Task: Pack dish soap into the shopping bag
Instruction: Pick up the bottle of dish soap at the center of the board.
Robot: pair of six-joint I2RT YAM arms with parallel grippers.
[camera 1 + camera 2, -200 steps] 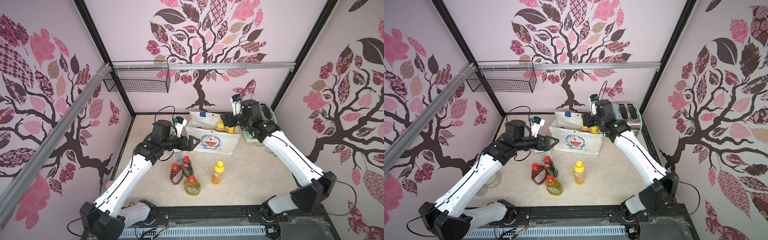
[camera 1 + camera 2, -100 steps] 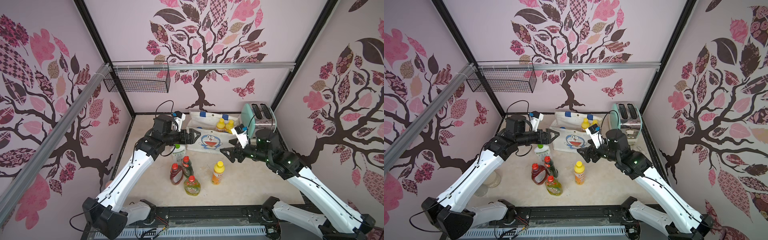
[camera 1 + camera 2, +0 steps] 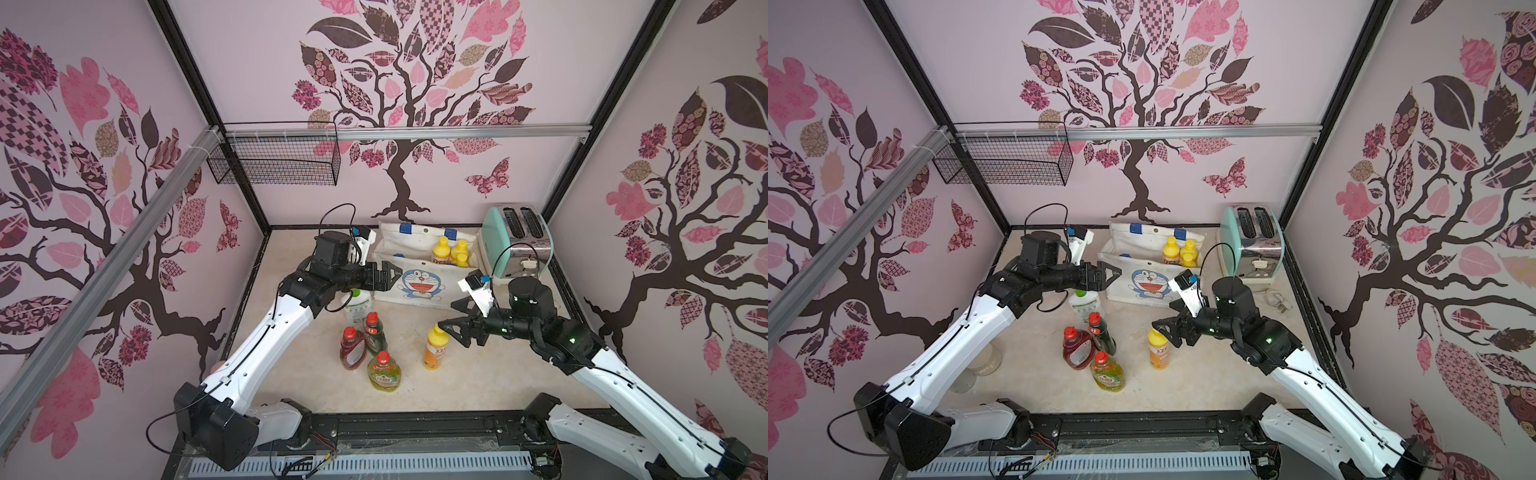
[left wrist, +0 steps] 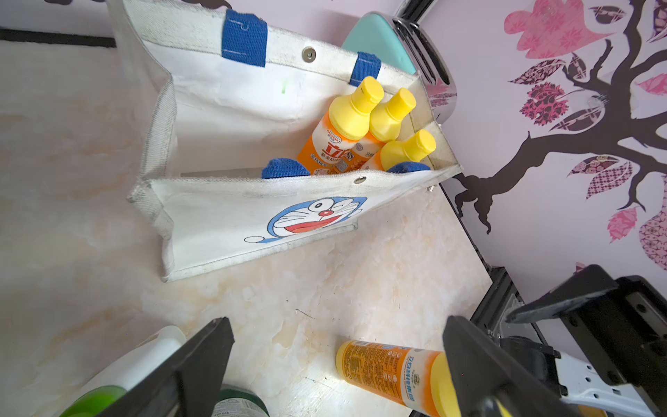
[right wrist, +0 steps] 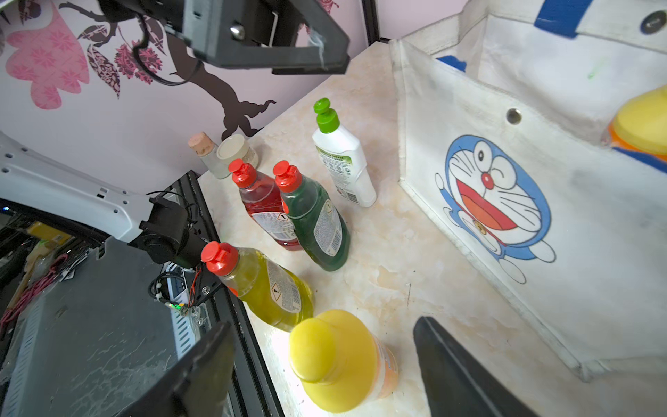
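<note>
My right gripper keeps going down, as the orange bottle's yellow cap stands between its open fingers, until they reach the cap's wide lower part, and then close.
The white shopping bag with the blue cat face stands open at the back and holds three orange dish soap bottles with yellow caps. A fourth orange bottle stands on the table. My right gripper is open just short of its yellow cap. My left gripper hovers open and empty by the bag's front left corner, above the white green-capped bottle. The red, dark green and yellow-green bottles stand grouped left of the orange one.
A mint-green toaster stands right of the bag, its plug lying on the table. Two small jars sit at the table's left edge. A wire basket hangs on the back wall.
My right arm has swung from over the bag down to the orange bottle standing on the table, and its open jaws are now just short of the cap. The left gripper has shifted slightly along the bag's front.
</note>
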